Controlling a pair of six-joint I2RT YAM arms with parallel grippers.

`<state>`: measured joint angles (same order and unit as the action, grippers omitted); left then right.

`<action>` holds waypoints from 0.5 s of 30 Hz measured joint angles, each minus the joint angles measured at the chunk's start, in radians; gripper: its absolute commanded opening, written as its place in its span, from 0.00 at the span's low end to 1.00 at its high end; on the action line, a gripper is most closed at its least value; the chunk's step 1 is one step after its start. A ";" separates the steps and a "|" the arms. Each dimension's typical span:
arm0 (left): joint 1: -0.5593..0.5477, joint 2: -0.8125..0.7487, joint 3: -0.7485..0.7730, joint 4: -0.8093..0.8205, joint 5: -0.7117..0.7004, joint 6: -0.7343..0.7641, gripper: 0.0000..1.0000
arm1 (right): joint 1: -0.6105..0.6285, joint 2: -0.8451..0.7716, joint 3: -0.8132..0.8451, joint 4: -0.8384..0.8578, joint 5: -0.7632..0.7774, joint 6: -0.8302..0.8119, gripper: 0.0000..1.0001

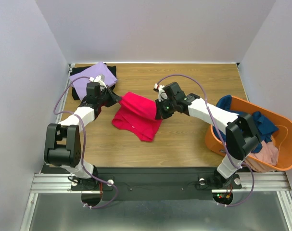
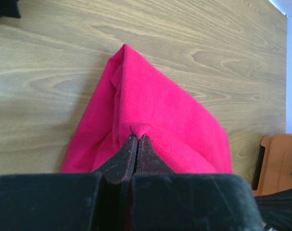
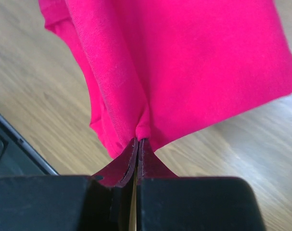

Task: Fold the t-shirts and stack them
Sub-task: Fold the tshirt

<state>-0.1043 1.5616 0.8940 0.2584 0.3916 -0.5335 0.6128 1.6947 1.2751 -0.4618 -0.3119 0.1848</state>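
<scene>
The crimson-pink t-shirt's lower part (image 1: 139, 127) is crooked under the t-shirt's held edge, so both my grippers need to lift toward the back wall (image 1: 146, 57) and make it straight before folding.
A crimson-pink t-shirt (image 1: 138, 113) hangs stretched between both grippers above the middle of the table, its lower part draping onto the wood. My left gripper (image 1: 120, 99) is shut on a pinch of the crimson-pink t-shirt (image 2: 150, 120) at its left end; the gripper (image 2: 137, 137) shows its jaws pressed together on the cloth. At the right end, my right gripper (image 1: 158, 109) is shut on the shirt (image 3: 184, 62) too, and that gripper (image 3: 137, 140) has a fold bunched at its tips. A folded lavender t-shirt (image 1: 98, 73) lies on a black one (image 1: 81, 86) at the back left.
An orange plastic tub (image 1: 285, 127) stands at the right edge, holding a navy blue shirt (image 1: 261, 120) and a dusty pink one (image 1: 268, 153). Grey walls close in the table at back and sides. The arm bases sit on a rail (image 1: 150, 182) at the near edge.
</scene>
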 measured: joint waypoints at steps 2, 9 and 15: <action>0.000 -0.040 -0.028 -0.006 -0.021 -0.006 0.00 | 0.023 0.000 -0.014 0.000 -0.009 -0.007 0.00; 0.000 -0.112 -0.085 -0.045 -0.057 -0.019 0.00 | 0.057 0.000 -0.048 0.000 -0.029 -0.026 0.00; 0.000 -0.171 -0.136 -0.082 -0.093 -0.036 0.00 | 0.066 0.000 -0.060 -0.001 -0.040 -0.032 0.00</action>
<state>-0.1043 1.3911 0.7582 0.1761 0.2981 -0.5694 0.6788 1.6947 1.2156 -0.4625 -0.3519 0.1532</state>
